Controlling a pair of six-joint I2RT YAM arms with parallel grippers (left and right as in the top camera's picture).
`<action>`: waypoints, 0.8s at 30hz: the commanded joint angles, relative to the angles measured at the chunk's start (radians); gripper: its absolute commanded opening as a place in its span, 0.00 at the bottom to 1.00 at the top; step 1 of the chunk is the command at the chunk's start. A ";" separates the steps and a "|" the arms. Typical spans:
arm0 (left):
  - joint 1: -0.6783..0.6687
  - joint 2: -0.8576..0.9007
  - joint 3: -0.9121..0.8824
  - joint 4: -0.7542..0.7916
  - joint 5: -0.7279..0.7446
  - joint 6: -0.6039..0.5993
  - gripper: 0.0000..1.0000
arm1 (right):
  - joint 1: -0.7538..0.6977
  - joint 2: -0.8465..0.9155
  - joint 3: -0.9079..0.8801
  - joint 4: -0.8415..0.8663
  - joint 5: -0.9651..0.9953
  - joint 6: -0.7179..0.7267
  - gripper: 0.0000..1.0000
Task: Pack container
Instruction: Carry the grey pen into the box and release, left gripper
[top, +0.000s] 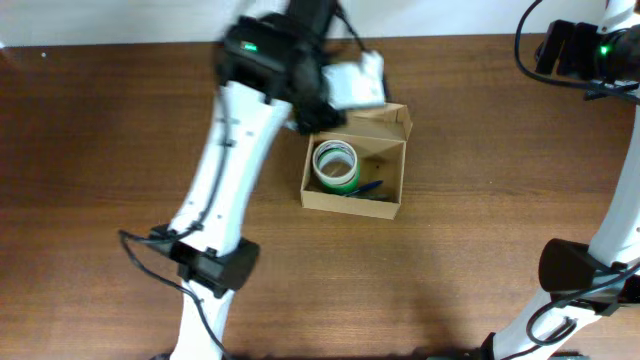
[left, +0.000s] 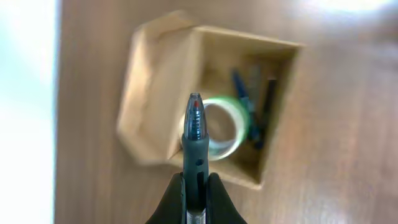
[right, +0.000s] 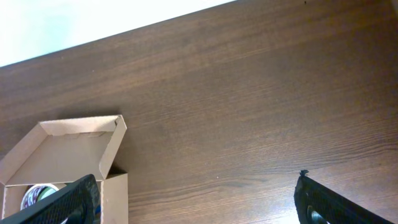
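Observation:
My left gripper should keep carrying the dark pen until it lies next to the pens (top: 367, 188) beside the green tape roll, because the lid flap (top: 376, 121) stands clear of them.
The container (top: 352, 203) is an open tan cardboard box at the table's middle, lid flap (top: 385, 119) standing open at the back. Inside lie a green tape roll (top: 335, 165) and dark pens (top: 366, 187). My left gripper (left: 196, 186) is shut on a dark pen with a red tip (left: 195, 121) and holds it above the box (left: 155, 74), over the tape roll (left: 231, 127). My right gripper (right: 196, 202) is open and empty at the far right, away from the box (right: 68, 146).
The brown wooden table (top: 120, 130) surrounds the box. The left arm (top: 230, 140) reaches over the table from the front left. The right arm's base (top: 580, 270) stands at the front edge, right of the middle.

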 joint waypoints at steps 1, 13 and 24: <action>-0.076 0.001 -0.140 -0.005 0.019 0.181 0.02 | -0.004 -0.013 0.000 0.000 -0.005 0.005 0.99; -0.148 0.002 -0.550 0.205 0.012 0.205 0.01 | -0.004 -0.013 0.000 0.000 -0.005 0.005 0.99; -0.154 0.009 -0.705 0.318 0.023 0.205 0.01 | -0.004 -0.013 0.000 0.000 -0.005 0.005 0.99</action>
